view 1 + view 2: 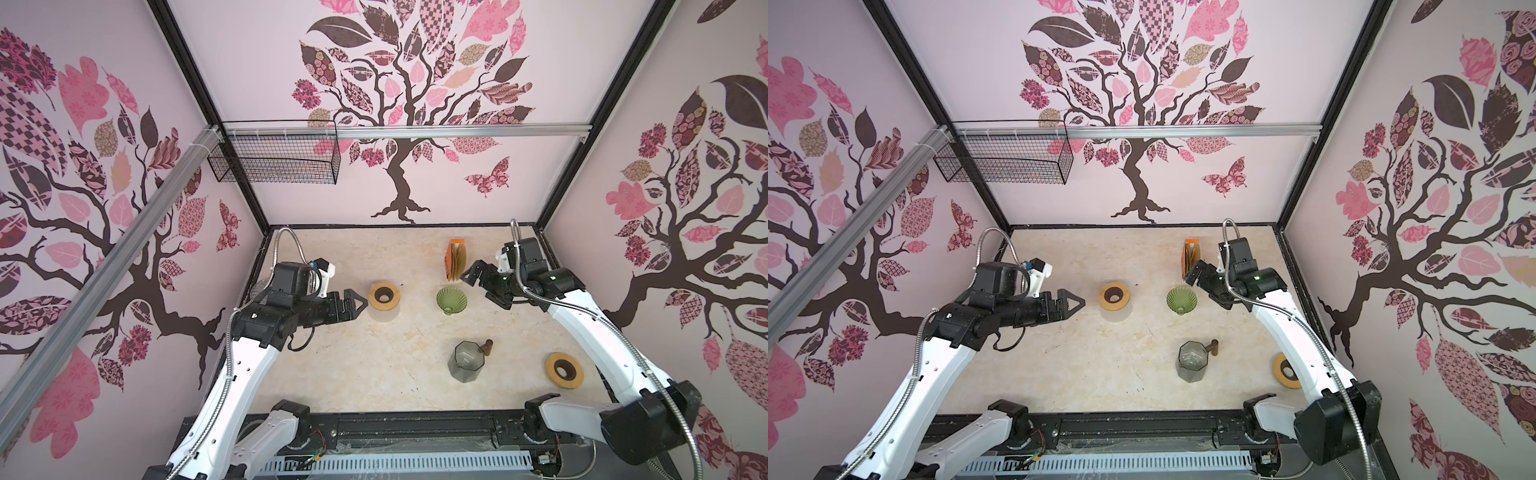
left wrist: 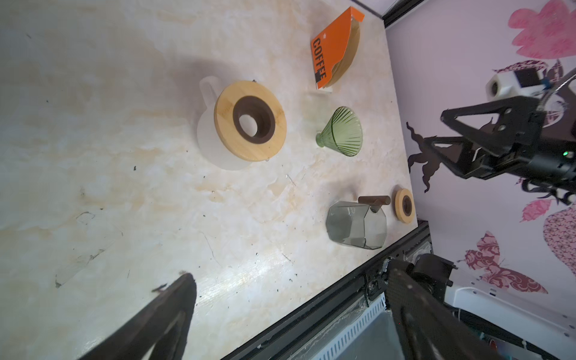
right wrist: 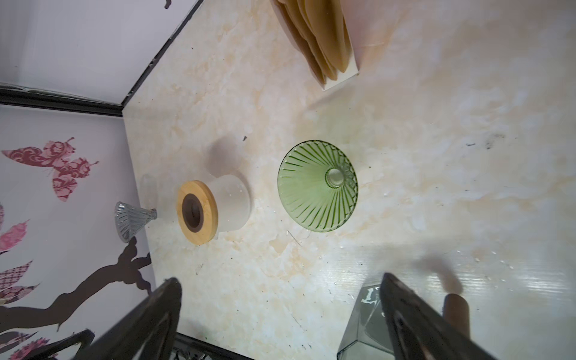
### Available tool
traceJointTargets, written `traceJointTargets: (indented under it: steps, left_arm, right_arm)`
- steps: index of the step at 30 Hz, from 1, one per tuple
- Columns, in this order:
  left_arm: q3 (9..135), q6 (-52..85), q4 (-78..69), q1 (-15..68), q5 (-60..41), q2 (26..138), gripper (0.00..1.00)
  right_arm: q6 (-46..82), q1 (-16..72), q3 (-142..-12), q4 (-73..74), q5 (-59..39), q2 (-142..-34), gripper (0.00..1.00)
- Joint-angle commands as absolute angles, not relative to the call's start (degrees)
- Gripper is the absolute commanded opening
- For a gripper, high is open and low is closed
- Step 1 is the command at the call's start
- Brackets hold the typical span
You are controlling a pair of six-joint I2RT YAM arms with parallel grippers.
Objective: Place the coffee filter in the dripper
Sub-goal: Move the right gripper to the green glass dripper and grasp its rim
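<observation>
Next, my right gripper takes the dripper's rim (image 1: 464,299) and sets the green dripper on the frosted carafe's wooden ring (image 1: 385,296) before adding a filter, because the dripper stands apart from the ring.
Several brown paper coffee filters (image 1: 459,258) (image 3: 321,40) stand in an orange holder (image 2: 330,50) at the back right of the table. A green ribbed glass dripper (image 1: 451,299) (image 1: 1181,300) (image 2: 344,132) (image 3: 311,190) stands just in front of the holder, wide mouth up and with nothing in it. My right gripper (image 1: 478,286) (image 3: 280,280) hovers open right of the holder and dripper, touching neither. The left gripper (image 1: 359,301) (image 2: 290,271) is open and holds nothing, left of a frosted carafe.
A frosted carafe with a wooden ring lid (image 1: 384,296) stands left of the dripper. A grey glass pitcher with a wooden handle (image 1: 468,360) and a second wooden ring (image 1: 564,370) sit front right. A grey dripper (image 3: 131,221) is by the left wall. A wire basket (image 1: 274,158) hangs high.
</observation>
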State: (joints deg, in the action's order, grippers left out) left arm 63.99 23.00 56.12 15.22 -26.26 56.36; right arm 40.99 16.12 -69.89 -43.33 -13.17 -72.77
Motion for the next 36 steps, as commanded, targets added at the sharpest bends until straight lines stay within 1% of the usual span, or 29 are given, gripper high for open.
traceJointTargets:
  steps: [1, 5, 8, 11, 13, 16, 20, 23, 26, 29, 36]
  left_arm:
    - [62.02, 21.21, 56.76, 15.64, -27.89, 55.64, 0.98]
    - [58.85, 24.3, 51.23, 15.65, -30.54, 56.15, 0.98]
    - [60.1, 25.61, 50.02, 15.64, -33.32, 57.34, 0.98]
    - [60.13, 29.03, 45.66, 15.64, -36.76, 57.99, 0.98]
    - [59.75, 32.15, 42.45, 15.65, -37.76, 58.18, 0.98]
    - [61.25, 31.93, 42.8, 15.69, -38.23, 59.12, 0.98]
    - [61.12, 29.93, 44.16, 15.65, -36.37, 58.6, 0.98]
    - [59.75, 29.7, 43.86, 15.65, -35.8, 57.94, 0.98]
    - [59.88, 29.47, 43.98, 15.64, -35.33, 57.84, 0.98]
    - [61.5, 29.0, 44.72, 15.61, -33.65, 58.01, 0.98]
    - [61.43, 31.22, 42.63, 15.63, -34.09, 59.19, 0.98]
  right_arm:
    - [36.91, 16.46, -73.43, -48.79, -9.4, -76.14, 0.98]
    - [35.16, 16.44, -73.65, -48.3, -8.56, -78.98, 0.94]
    - [33.53, 16.44, -74.38, -49.36, -8.82, -81.26, 0.91]
    - [32.48, 16.44, -74.22, -49.03, -8.96, -82.73, 0.88]
    - [31.74, 16.46, -73.44, -48.67, -9.23, -84.17, 0.84]
    - [30.61, 16.44, -70.97, -46.48, -9.31, -86.18, 0.83]
    - [29.47, 16.44, -69.92, -42.19, -10.14, -89.5, 0.76]
    - [28.2, 16.3, -71.2, -41.87, -8.11, -92.9, 0.66]
    - [27.02, 16.1, -73.06, -43.67, -9.13, -96.0, 0.58]
    - [26.37, 15.92, -72.68, -43.9, -8.65, -97.78, 0.48]
    - [26.98, 15.12, -71.89, -41.55, -12.19, -98.34, 0.41]
